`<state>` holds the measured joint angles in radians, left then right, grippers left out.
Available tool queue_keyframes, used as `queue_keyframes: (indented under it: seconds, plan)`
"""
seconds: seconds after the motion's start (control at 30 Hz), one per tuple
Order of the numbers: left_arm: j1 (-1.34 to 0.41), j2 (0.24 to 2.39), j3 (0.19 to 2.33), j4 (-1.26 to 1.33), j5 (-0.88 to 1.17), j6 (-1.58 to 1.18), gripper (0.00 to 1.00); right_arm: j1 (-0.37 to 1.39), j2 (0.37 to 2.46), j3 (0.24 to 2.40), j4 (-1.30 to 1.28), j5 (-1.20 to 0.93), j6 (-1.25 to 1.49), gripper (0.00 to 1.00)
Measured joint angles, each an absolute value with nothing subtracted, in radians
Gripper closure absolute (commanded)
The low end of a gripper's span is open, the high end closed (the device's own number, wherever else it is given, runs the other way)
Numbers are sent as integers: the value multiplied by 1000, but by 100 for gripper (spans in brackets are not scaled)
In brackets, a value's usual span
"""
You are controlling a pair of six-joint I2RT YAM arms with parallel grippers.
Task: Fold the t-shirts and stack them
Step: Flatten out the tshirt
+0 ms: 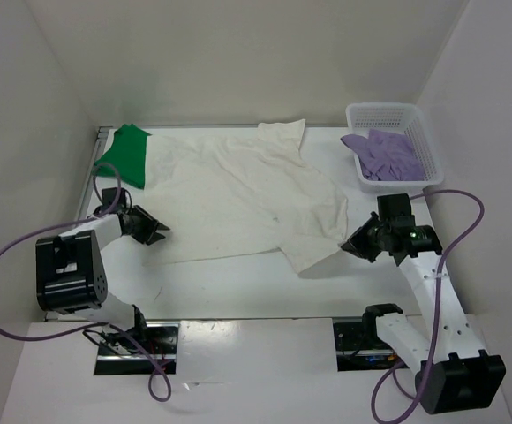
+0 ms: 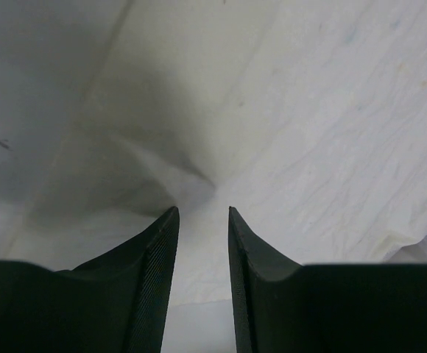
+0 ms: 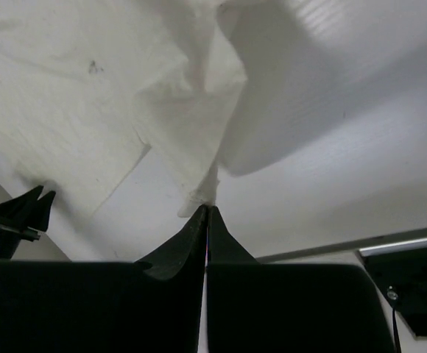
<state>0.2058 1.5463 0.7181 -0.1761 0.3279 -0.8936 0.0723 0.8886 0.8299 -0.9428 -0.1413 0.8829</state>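
Note:
Next, I lay the white shirt's sleeve (image 1: 305,253) down toward the table's near edge (image 1: 333,281) and regrip the sleeve's end, since it slants up creased to my right gripper.
A white t-shirt (image 1: 256,190) lies spread and rumpled across the middle of the table. A bright green t-shirt (image 1: 125,155) is bunched at the far left corner. The lavender t-shirt (image 1: 384,154) sits crumpled in the basket. My right gripper (image 1: 350,245) is shut on the white shirt's near right edge; in the right wrist view its tips (image 3: 207,209) pinch a small tuft of white cloth (image 3: 199,110) that rises away from them. My left gripper (image 1: 159,231) stands open at the shirt's left edge, its jaws (image 2: 202,213) apart over white cloth (image 2: 331,110).
A white plastic lattice basket (image 1: 388,113) stands at the far right corner. White walls close in the table on the left, back and right. Purple cables loop beside both arm bases at the near edge.

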Motion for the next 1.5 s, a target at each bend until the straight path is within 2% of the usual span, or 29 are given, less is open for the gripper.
queue_keyframes:
  seconds: [0.1,0.17,0.37,0.43,0.47,0.5,0.57,0.6,0.7,0.83,0.9,1.07,1.27,1.33,1.43,1.5]
  plan:
    - [232,1515,743,-230,313,-871,61,72,873,831,-1001,-157,893,82]
    - [233,1482,774,-265,307,-854,64,76,877,832,-1027,-187,888,76]
    - [234,1290,829,-372,229,-768,74,81,908,858,-1092,-236,831,71]
    - [235,1250,828,-412,211,-757,76,81,941,896,-1091,-232,807,73]
    - [235,1243,828,-429,205,-756,77,81,960,919,-1085,-228,791,84]
    - [237,1239,822,-441,201,-760,77,85,981,939,-1073,-224,773,89]
    - [244,1229,798,-462,195,-767,77,103,1019,964,-1032,-220,752,99]
    - [253,1218,778,-475,194,-774,74,119,1040,971,-1006,-219,741,100]
    - [289,1163,715,-520,185,-818,66,184,1092,973,-934,-215,730,100]
    - [328,1049,613,-554,176,-916,64,235,1122,971,-854,-224,715,97]
    - [342,1047,565,-543,178,-956,64,240,1122,965,-822,-226,699,96]
    - [371,1071,445,-536,167,-1052,50,240,1126,952,-786,-227,654,90]
    - [378,1072,429,-474,148,-1147,47,240,1126,931,-764,-253,617,88]
    - [379,1071,415,-430,152,-1179,58,240,1127,928,-762,-258,611,88]
    - [379,1075,390,-368,151,-1207,80,240,1127,928,-761,-263,607,86]
    - [381,1078,375,-335,150,-1214,87,240,1127,928,-760,-267,607,86]
